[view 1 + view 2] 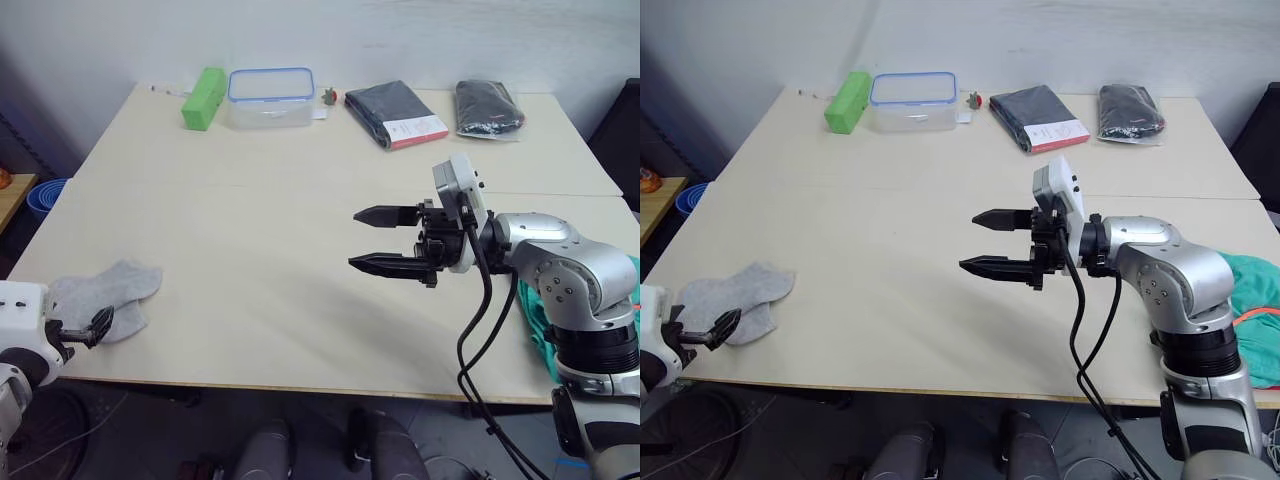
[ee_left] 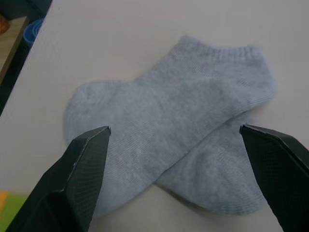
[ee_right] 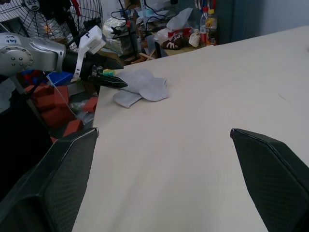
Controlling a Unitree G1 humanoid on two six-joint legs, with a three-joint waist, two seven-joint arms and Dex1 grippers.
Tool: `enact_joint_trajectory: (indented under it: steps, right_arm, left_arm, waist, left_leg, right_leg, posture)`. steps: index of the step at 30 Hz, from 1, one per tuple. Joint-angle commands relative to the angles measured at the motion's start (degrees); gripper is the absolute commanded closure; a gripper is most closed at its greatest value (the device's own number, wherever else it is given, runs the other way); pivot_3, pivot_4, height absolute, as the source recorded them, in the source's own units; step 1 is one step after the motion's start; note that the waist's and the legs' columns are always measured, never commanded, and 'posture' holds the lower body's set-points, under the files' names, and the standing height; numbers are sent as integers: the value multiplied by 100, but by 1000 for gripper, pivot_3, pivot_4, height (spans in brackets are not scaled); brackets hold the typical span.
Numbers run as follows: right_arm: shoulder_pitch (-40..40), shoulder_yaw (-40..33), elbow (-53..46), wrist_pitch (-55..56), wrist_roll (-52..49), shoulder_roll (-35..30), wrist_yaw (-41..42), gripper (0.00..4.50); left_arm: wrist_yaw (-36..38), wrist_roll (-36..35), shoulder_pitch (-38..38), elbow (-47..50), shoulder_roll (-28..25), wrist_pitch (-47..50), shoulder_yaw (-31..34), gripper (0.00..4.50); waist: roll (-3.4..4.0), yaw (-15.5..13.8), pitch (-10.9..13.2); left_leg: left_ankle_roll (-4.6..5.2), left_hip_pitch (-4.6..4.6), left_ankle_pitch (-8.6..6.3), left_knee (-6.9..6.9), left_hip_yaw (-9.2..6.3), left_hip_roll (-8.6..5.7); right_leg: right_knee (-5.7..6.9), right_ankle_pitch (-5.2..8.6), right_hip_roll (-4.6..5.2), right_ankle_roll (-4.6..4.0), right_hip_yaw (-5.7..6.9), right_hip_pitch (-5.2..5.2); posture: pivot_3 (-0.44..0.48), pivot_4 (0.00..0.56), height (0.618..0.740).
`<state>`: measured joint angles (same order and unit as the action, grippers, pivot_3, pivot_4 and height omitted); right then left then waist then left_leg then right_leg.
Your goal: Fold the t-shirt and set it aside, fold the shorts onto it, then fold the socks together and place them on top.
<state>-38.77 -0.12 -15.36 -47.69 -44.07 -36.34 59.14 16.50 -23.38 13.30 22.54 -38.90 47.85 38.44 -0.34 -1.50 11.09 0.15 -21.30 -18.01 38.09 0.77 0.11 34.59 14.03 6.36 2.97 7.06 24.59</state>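
Note:
One sock lies across the other (image 2: 205, 137), so both light grey socks (image 1: 108, 298) should come along together, still crossed, when I carry them with my left gripper.
Two light grey socks (image 1: 108, 292) lie overlapped, one across the other, at the table's front left corner. My left gripper (image 2: 175, 127) is open just in front of them, its fingers spread to either side of the pair and not touching it. Over the middle right of the table my right gripper (image 1: 355, 238) hovers open and empty, pointing left. The teal shorts (image 1: 1258, 288) with an orange drawstring (image 1: 1252, 316) lie bunched at the table's right edge, partly behind my right arm. The t-shirt is out of view.
Along the far edge stand a green box (image 1: 203, 97), a clear container with a blue-rimmed lid (image 1: 270, 97) and two dark packaged garments (image 1: 395, 113) (image 1: 488, 107). A blue basin (image 1: 45, 195) sits off the table's left side. The table (image 1: 250, 250) is bare in the middle.

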Motion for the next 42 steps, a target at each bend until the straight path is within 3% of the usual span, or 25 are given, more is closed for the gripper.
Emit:
enact_joint_trajectory:
  steps: [1,11,14,22,27,34,42]
  right_arm:
    - [-93,-19,-278,21,-170,24,57,39]
    - [38,-92,-494,-15,-293,-5,-129,39]
    - [77,-134,-531,-27,-308,-35,-206,0]
    - [220,-244,-661,7,-312,-192,-294,0]
    - [519,-231,-783,177,-143,-459,-203,0]
    - [973,-220,-1121,402,51,-682,-253,0]
    - [1397,-295,-1364,606,286,-783,-446,0]
  left_arm:
    - [184,128,-199,-309,-149,-133,-216,0]
    - [498,409,-806,-1392,-415,-39,-999,0]
    - [527,441,-900,-1674,-415,9,-1068,611]
    - [656,327,-1052,-1806,-315,193,-1139,3103]
    - [798,-4,-1349,-763,-200,624,-1685,4482]
    - [415,-97,-3005,-33,474,1736,-3177,4482]
    - [-824,273,-4753,-1019,2509,2899,-3880,4482]
  waist:
    - [-1,0,0]
    - [-2,5,3]
    - [2,2,5]
    - [31,10,16]
    - [33,-42,17]
    - [23,-189,21]
    - [-4,-156,32]
  left_leg:
    - [0,0,0,0,0,0]
    - [-2,2,-15,-2,14,5]
    - [-1,11,-15,-2,20,6]
    - [-7,22,-9,-3,30,13]
    - [-2,15,-12,-3,37,9]
    - [34,-4,-12,3,43,-19]
    - [43,-11,-9,4,94,-26]
  right_leg:
    - [0,0,0,0,0,0]
    - [-2,0,2,0,-8,5]
    - [4,0,3,0,-16,3]
    - [11,-3,3,-6,-21,4]
    - [2,-7,6,2,-27,3]
    - [-45,-41,13,56,-46,-6]
    - [-63,-67,-13,91,-80,-3]
  posture:
    - [0,150,740]
    - [0,150,740]
    - [0,150,740]
    - [0,150,740]
    - [0,150,740]
    - [0,150,740]
    - [0,150,740]
